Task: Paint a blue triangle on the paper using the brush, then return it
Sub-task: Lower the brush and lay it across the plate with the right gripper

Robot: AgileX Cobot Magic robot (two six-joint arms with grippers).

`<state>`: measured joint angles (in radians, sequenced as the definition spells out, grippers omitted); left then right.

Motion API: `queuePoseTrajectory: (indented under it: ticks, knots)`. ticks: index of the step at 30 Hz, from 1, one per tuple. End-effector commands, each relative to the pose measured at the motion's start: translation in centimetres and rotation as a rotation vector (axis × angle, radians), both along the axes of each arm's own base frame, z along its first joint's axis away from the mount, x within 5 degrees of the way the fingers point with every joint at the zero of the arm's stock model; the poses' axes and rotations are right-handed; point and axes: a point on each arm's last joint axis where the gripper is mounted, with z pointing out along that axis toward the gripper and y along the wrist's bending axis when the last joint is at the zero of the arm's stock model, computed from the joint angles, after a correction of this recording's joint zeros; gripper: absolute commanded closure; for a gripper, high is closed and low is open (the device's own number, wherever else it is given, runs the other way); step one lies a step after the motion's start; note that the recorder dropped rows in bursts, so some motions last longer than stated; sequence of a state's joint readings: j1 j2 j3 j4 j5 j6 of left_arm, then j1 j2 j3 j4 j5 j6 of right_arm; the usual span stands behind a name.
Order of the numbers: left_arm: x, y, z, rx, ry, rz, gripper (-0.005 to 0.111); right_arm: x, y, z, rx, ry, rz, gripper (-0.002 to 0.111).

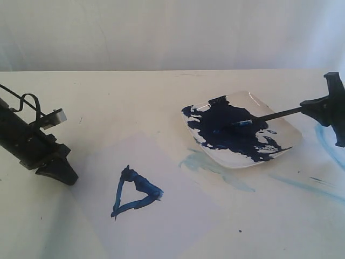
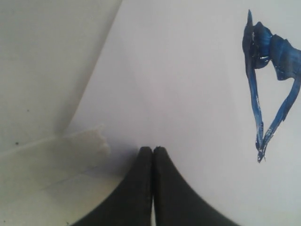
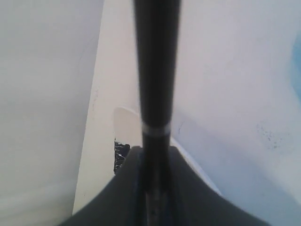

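The brush's tip [image 1: 241, 123] is in the paint and the brush's handle is above the plate's rim [image 1: 294, 125], so the robot's right gripper should keep going down until the handle rests there, then let go.
The blue triangle [image 1: 135, 194] [image 2: 254, 99] is painted on the paper [image 1: 161, 216] [image 2: 188, 70], left of the plate. My left gripper [image 1: 58, 171] [image 2: 153, 149] rests shut and empty at the paper's left edge, apart from the triangle. At the far right, my right gripper [image 1: 308, 110] [image 3: 155, 151] is shut on the handle of the brush [image 1: 275, 115] [image 3: 156, 70]. The brush slants down to the left, and its tip lies in the dark-blue paint on the white square plate [image 1: 291, 137] [image 3: 123, 122].
Pale light-blue smears [image 1: 215, 167] mark the table in front of the plate, and more [image 1: 328, 141] run along the right edge. A pale wall stands behind the table.
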<state>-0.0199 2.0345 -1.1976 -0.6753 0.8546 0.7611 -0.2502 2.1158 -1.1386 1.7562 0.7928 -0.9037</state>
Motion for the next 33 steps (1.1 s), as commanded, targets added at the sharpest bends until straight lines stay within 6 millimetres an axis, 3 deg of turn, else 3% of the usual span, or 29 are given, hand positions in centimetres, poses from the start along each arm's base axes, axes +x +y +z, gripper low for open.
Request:
queuePoseTrajectory:
  ticks: [1,9,20,30,33]
  knots:
    - [-0.5,0.1,-0.8,0.02,0.035,-0.029,0.107,0.1,-0.8,-0.4,-0.051,0.015,-0.028,0.108]
    - [-0.5,0.1,-0.8,0.016,0.041,-0.033,0.107,0.1,-1.1,-1.0,-0.081,0.037,-0.052,0.108]
    - [-0.5,0.1,-0.8,0.016,0.039,-0.035,0.107,0.0,-1.0,-3.4,-0.06,0.091,-0.043,0.108]
    - [-0.5,0.1,-0.8,0.016,0.039,-0.035,0.107,0.0,-1.3,-3.6,-0.078,0.11,-0.068,0.108]
    - [-0.5,0.1,-0.8,0.016,0.039,-0.035,0.107,0.0,-1.3,-3.6,-0.078,0.11,-0.068,0.104]
